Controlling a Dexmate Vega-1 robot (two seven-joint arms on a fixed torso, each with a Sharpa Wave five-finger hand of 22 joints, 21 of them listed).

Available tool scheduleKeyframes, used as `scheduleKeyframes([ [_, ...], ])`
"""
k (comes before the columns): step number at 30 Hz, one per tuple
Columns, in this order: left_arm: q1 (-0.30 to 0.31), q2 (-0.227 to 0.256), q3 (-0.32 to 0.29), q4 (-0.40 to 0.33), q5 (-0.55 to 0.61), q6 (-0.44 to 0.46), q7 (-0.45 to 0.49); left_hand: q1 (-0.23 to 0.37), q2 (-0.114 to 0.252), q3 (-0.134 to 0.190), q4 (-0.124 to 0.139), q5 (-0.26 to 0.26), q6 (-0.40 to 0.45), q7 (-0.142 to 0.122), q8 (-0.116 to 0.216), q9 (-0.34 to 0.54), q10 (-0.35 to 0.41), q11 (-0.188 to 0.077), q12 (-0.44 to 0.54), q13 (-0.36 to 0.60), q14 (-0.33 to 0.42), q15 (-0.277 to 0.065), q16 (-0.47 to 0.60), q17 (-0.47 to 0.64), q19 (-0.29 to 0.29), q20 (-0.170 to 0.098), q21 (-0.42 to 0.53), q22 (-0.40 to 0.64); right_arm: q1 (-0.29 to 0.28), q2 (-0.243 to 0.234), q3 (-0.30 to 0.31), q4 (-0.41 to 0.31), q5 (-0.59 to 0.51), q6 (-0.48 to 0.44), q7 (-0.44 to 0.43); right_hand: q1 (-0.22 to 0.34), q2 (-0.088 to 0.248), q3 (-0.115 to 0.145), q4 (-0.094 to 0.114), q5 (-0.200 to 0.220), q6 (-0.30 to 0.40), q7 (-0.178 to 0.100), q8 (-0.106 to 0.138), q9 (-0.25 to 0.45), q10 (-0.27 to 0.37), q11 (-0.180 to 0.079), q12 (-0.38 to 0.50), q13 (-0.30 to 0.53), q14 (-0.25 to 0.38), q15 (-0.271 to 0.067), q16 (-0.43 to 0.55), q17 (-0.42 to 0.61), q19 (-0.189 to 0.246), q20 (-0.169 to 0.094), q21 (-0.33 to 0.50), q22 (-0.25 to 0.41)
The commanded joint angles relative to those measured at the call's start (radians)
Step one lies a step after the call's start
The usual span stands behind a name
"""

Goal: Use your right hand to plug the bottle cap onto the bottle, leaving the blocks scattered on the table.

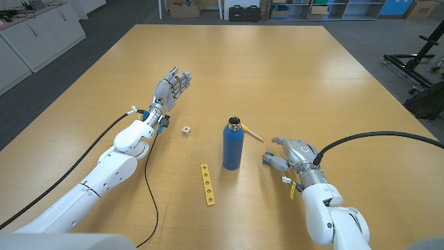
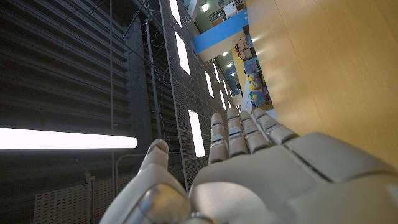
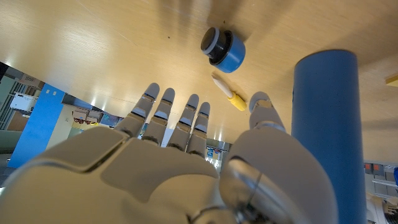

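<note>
The blue cap (image 3: 231, 56) gets narrower and ends in a dark plug (image 3: 214, 42), so the plug will go down into the bottle's opening when I push the cap down.
A blue bottle (image 1: 232, 147) stands upright mid-table with its mouth uncovered; in the right wrist view the bottle (image 3: 326, 124) rises beside my thumb. The blue cap (image 1: 267, 159) with a dark top lies on the table just right of the bottle, and the right wrist view has the cap (image 3: 222, 48) beyond my fingertips. My right hand (image 1: 293, 155) sits close to the right of the cap, fingers spread and holding nothing; its palm (image 3: 174, 162) faces the wrist camera. My left hand (image 1: 172, 86) is stretched out at the far left, fingers apart and holding nothing, also seen as the hand (image 2: 249, 168) in its wrist view.
A yellow-and-white stick (image 1: 252, 132) lies just behind the bottle, and shows as the stick (image 3: 229, 96) in the right wrist view. A small wooden cube (image 1: 186, 130) sits left of the bottle. A yellow strip with holes (image 1: 207, 185) lies in front.
</note>
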Motion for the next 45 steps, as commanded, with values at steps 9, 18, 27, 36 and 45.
scheduleKeyframes([
  [9, -0.004, -0.001, 0.01, 0.0, 0.002, 0.008, -0.001, 0.0, 0.011, 0.001, -0.005, -0.004, 0.01, 0.005, -0.001, 0.003, 0.012, 0.002, -0.005, 0.001, 0.012, 0.002, -0.005, 0.003, 0.004, -0.034, -0.002, 0.003, 0.05, 0.023, 0.01, 0.046, -0.009, 0.052, 0.106, 0.019, 0.003, 0.009, 0.003, 0.006, 0.015, -0.007, 0.006, 0.006, 0.017, -0.008, 0.008, 0.004, 0.009, -0.009, 0.004, -0.001, 0.005, 0.01, -0.006, 0.005],
  [18, 0.01, 0.009, 0.004, -0.011, 0.0, 0.009, 0.0, 0.0, 0.011, 0.001, -0.006, -0.004, 0.01, 0.004, -0.003, 0.003, 0.013, 0.004, -0.005, 0.001, 0.012, 0.002, -0.006, 0.003, 0.003, -0.033, -0.003, 0.003, 0.073, 0.025, 0.0, 0.066, -0.029, 0.054, 0.142, 0.037, 0.008, 0.018, 0.001, 0.01, -0.023, 0.001, -0.012, 0.007, -0.016, -0.001, -0.008, 0.004, -0.003, -0.007, -0.005, -0.002, 0.007, 0.013, -0.012, 0.005],
  [27, 0.023, 0.017, -0.007, -0.019, -0.006, 0.01, 0.005, -0.001, 0.012, 0.001, -0.006, -0.005, 0.011, 0.004, -0.004, 0.003, 0.013, 0.002, -0.006, 0.001, 0.012, 0.002, -0.006, 0.003, 0.003, -0.032, -0.003, 0.003, 0.086, 0.04, -0.016, 0.095, -0.066, 0.051, 0.152, 0.063, 0.014, 0.03, -0.005, 0.015, -0.036, 0.002, -0.018, 0.008, -0.026, -0.002, -0.012, 0.005, -0.006, -0.013, -0.01, -0.004, 0.009, 0.016, -0.017, 0.005],
  [36, 0.019, 0.023, -0.005, -0.015, -0.01, 0.019, -0.006, -0.002, 0.012, 0.001, -0.006, -0.005, 0.01, 0.002, -0.006, 0.003, 0.013, 0.001, -0.007, 0.001, 0.011, 0.003, -0.007, 0.003, 0.003, -0.031, -0.004, 0.003, 0.093, 0.056, -0.036, 0.126, -0.115, 0.051, 0.143, 0.082, 0.018, 0.039, -0.004, 0.019, -0.006, -0.013, -0.007, 0.01, 0.004, -0.014, -0.002, 0.005, 0.018, -0.031, -0.004, -0.005, 0.03, 0.008, -0.016, 0.006],
  [45, 0.006, 0.015, 0.005, 0.004, -0.016, 0.021, -0.02, -0.002, 0.013, 0.0, -0.006, -0.005, 0.008, 0.001, -0.009, 0.003, 0.012, -0.002, -0.009, 0.002, 0.009, 0.004, -0.009, 0.003, 0.0, -0.031, -0.005, 0.003, 0.094, 0.067, -0.041, 0.151, -0.139, 0.052, 0.129, 0.098, 0.021, 0.047, -0.005, 0.023, 0.012, -0.022, 0.0, 0.01, 0.026, -0.026, 0.004, 0.006, 0.041, -0.042, 0.002, -0.005, 0.045, 0.003, -0.015, 0.006],
])
